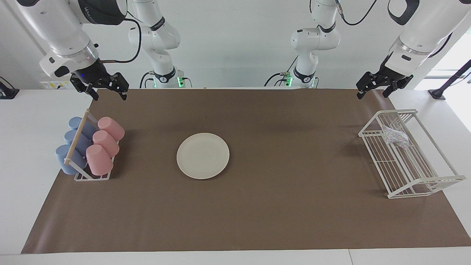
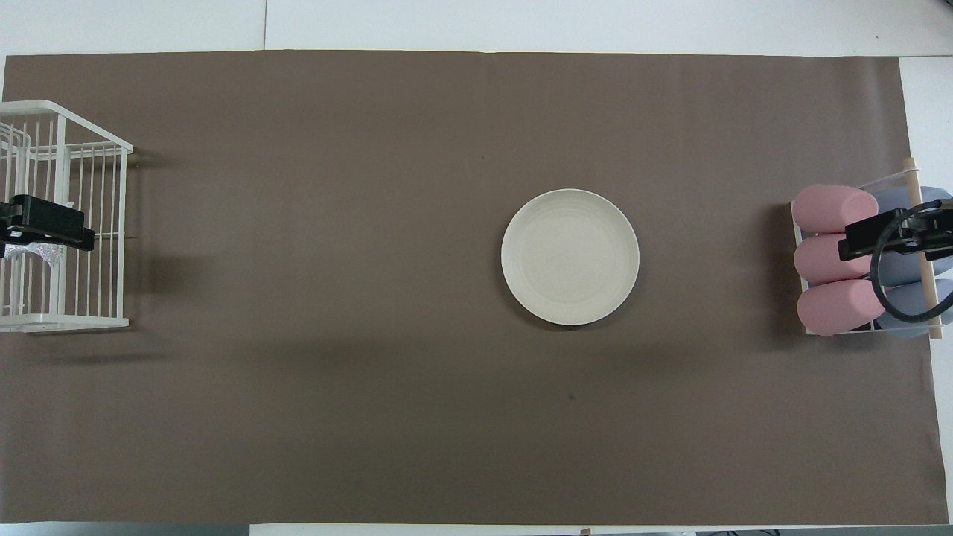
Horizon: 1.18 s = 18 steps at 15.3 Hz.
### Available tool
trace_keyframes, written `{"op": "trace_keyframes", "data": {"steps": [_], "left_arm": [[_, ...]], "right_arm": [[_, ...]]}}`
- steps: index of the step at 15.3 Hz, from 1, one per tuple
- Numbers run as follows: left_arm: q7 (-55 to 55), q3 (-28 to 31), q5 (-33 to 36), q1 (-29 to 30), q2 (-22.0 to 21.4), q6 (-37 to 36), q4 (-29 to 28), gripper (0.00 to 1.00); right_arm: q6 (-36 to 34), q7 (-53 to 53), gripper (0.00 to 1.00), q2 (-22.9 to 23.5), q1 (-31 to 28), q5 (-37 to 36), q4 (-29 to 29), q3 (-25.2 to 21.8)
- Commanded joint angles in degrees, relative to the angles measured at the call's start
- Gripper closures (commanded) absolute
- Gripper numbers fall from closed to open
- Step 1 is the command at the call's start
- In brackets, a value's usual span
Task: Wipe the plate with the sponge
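The silvery mesh sponge (image 2: 36, 251) has a thin, curved edge (image 2: 46, 258), so I expect it to squeeze narrow at the grip and spread out beyond it when I carry the sponge.
The round cream-white plate (image 1: 202, 155) lies flat on the brown mat, about mid-table; it also shows in the overhead view (image 2: 569, 257). The silvery mesh sponge (image 1: 395, 136) lies in the white wire rack (image 1: 434, 180) at the left arm's end of the table. In the overhead view, only a bit of the sponge (image 2: 37, 257) shows under the left gripper. My left gripper (image 1: 372, 95) (image 2: 46, 225) hangs open and empty high over the rack and sponge. My right gripper (image 1: 109, 96) hangs open and empty high over the cup rack (image 2: 864, 242).
A cup rack (image 1: 79, 176) at the right arm's end holds three pink cups (image 1: 99, 159) and three blue cups (image 1: 66, 160) lying on their sides. The brown mat (image 1: 294, 206) covers most of the white table.
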Motion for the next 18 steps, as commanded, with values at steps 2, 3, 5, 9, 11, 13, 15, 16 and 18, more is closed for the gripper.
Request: {"op": "trace_keyframes", "data": {"steps": [2,3,5,9,11,13,15,16,18], "left_arm": [[0.3,-0.4,0.7,0.7,-0.9,1.1,-1.4,0.00],[0.3,-0.4,0.7,0.8,-0.9,1.4,-1.4,0.00],[-1.2,-0.4,0.6,0.8,-0.9,1.8,-1.5,0.00],[-4.0,-0.4,0.7,0.3,-1.6,3.5,-3.6,0.00],[-4.5,-0.5,5.4,-0.1,-3.4,4.9,-7.3,0.00],[-5.2,-0.9,13.3,-3.2,-2.6,6.6,-10.0,0.00],[-6.8,-0.9,19.1,-4.1,-1.4,7.6,-12.1,0.00],[-7.2,-0.9,22.4,-4.8,-1.1,8.7,-13.5,0.00],[-13.3,-0.9,29.0,-6.9,2.3,10.7,-15.1,0.00]], "right_arm": [[-0.3,0.8,0.00,-0.2,0.0,-0.9,0.1,0.2],[-0.3,0.8,0.00,-0.3,0.1,-0.9,0.2,0.2],[-0.3,0.7,0.00,-0.2,0.1,-0.9,0.2,0.2],[-0.3,0.8,0.00,-0.3,0.1,-0.9,0.2,0.2],[-0.5,0.9,0.00,-0.2,0.1,-0.8,0.2,0.2],[-0.7,1.0,0.00,-0.2,0.1,-0.8,0.2,0.2],[-0.8,1.1,0.00,-0.2,0.1,-0.8,0.3,0.2],[-0.8,1.2,0.00,-0.2,0.1,-0.7,0.2,0.2],[-1.0,2.5,0.00,-0.2,0.0,-0.7,0.2,0.2]]}}
